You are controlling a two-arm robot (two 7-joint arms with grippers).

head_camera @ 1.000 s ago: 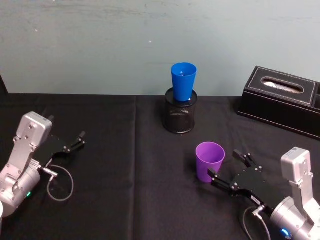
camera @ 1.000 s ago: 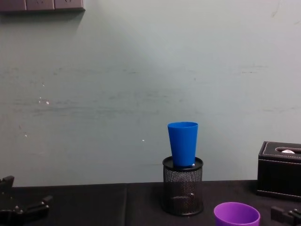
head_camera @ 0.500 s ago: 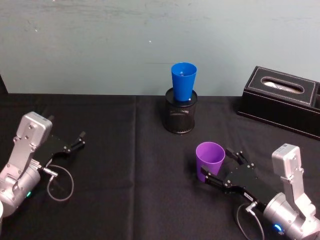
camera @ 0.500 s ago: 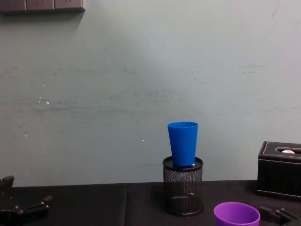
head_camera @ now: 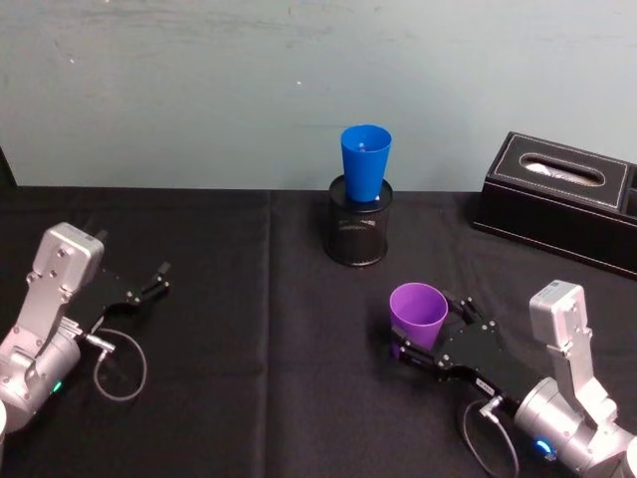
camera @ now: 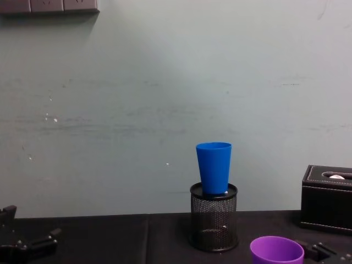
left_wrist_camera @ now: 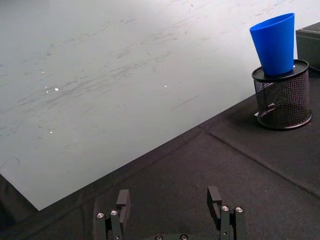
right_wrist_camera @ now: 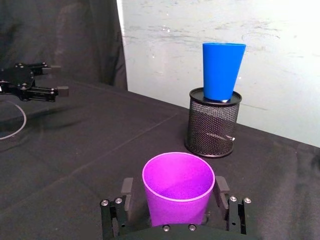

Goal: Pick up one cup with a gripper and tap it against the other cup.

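I expect the blue cup [camera: 214,168] to stay upright when I tap it, since the cup's base sits squarely on the pen holder's top [camera: 214,194].
The purple cup [head_camera: 418,314] stands upright on the black tablecloth, right of centre. My right gripper [head_camera: 430,327] is open and low around it, one finger on each side of the cup's lower half. In the right wrist view the purple cup [right_wrist_camera: 178,189] sits between the fingers [right_wrist_camera: 126,189] with a small gap on each side. The blue cup [head_camera: 365,161] stands upright on a black mesh pen holder [head_camera: 358,234] at the back centre, well beyond the purple cup. My left gripper [head_camera: 159,279] rests open at the table's left.
A black tissue box [head_camera: 562,199] sits at the back right. A grey cable [head_camera: 119,363] loops by the left arm. The blue cup [camera: 214,168] rises above the holder [camera: 214,220] against the pale wall. Bare black cloth lies between the two cups.
My right gripper has slid forward and left until its fingers straddle the purple cup. The cup, the blue cup and the left arm have stayed where they were.
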